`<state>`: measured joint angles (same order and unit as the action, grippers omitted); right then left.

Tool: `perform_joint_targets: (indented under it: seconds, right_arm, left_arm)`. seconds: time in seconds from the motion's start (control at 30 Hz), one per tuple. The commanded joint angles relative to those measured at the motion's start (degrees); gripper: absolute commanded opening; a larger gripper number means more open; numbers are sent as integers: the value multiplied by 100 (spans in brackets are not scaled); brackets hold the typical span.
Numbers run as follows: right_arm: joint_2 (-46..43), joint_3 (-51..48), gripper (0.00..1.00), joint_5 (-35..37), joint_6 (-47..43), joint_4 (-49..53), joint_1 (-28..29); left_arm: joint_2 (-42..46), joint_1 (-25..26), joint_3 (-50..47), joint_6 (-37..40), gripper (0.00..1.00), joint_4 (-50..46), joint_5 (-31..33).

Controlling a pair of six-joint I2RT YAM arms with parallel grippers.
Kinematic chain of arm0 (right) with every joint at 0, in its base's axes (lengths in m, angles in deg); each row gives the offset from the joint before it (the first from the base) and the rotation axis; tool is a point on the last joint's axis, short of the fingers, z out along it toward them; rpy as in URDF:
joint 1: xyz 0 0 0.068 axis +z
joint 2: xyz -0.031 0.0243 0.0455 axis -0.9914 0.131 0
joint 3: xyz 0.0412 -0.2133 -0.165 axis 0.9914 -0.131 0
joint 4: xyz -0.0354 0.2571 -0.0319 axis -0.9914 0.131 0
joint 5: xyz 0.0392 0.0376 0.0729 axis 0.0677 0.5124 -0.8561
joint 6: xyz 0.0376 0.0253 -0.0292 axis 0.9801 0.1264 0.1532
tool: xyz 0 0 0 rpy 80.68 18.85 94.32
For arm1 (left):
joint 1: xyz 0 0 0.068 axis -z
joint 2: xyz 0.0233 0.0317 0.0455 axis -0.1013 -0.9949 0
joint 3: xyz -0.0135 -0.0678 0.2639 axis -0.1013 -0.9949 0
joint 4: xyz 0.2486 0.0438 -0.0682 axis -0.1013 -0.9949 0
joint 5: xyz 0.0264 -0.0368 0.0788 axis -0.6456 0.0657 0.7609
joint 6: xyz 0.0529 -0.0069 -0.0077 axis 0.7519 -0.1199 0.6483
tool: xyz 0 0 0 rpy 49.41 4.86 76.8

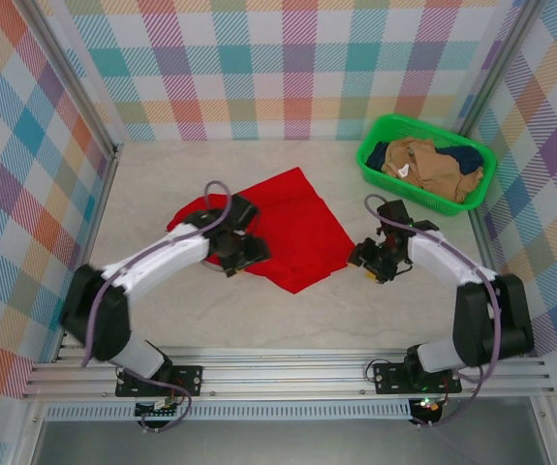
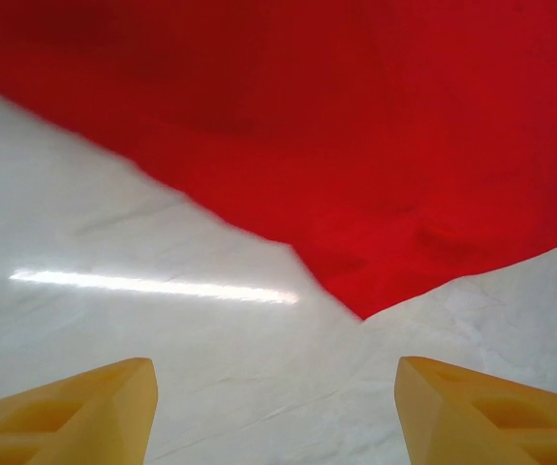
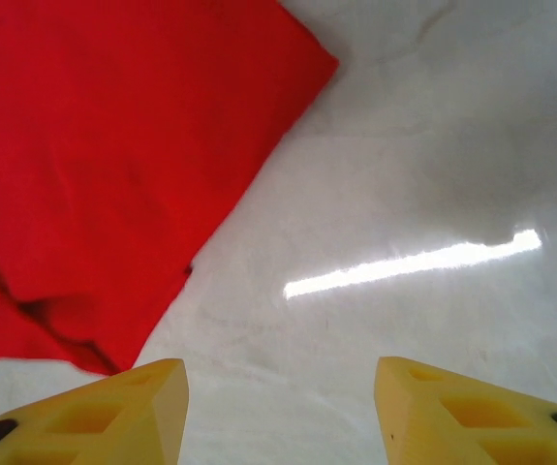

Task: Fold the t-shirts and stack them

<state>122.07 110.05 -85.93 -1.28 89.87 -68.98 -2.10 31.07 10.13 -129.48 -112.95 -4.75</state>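
The bright red t-shirt's upper side is plain, so a hidden white print should come into view from underneath when I pull the t-shirt's corner.
The bright red t-shirt lies spread on the table's middle, its print hidden. My left gripper hovers over the shirt's near-left edge; in the left wrist view its yellow fingers stand wide apart above bare table, with a corner of the red cloth just ahead. My right gripper sits at the shirt's right corner, open, its fingertips empty, and the red shirt lies to its left. The tan shirt and the dark navy shirt lie bunched in the green basket.
The green plastic basket stands at the back right, close to the checkered wall. Bare pale tabletop runs along the near side, and an aluminium rail holds both arm bases.
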Motion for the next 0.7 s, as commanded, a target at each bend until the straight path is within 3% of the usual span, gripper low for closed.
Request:
perform_joint_targets:
  seconds: [0.0, 0.13, 0.3, 0.43, 0.53, 0.67]
  right_arm:
    - [566, 321, 54, -28, -81, -519, 11]
    - [1249, 698, 55, 151, 75, -664, 6]
    - [1756, 1090, 53, 475, 252, -479, -1]
    - [1994, 1240, 46, 584, 305, -480, 4]
    - [2170, 1349, 35, 734, 308, -430, 4]
    - [2203, 1501, 16, 828, 319, -385, 4]
  left_arm:
    - [-911, 262, 924, -8, 67, 103, 236]
    - [-2039, 452, 2116, 309, 67, -1106, 514]
    - [-2656, 575, 2733, 624, 67, -1539, 727]
    - [-3090, 618, 2982, 843, 64, -1694, 1067]
    - [-3225, 623, 2989, 970, 53, -1674, 1287]
    - [-3215, 618, 2983, 1130, 19, -1674, 1505]
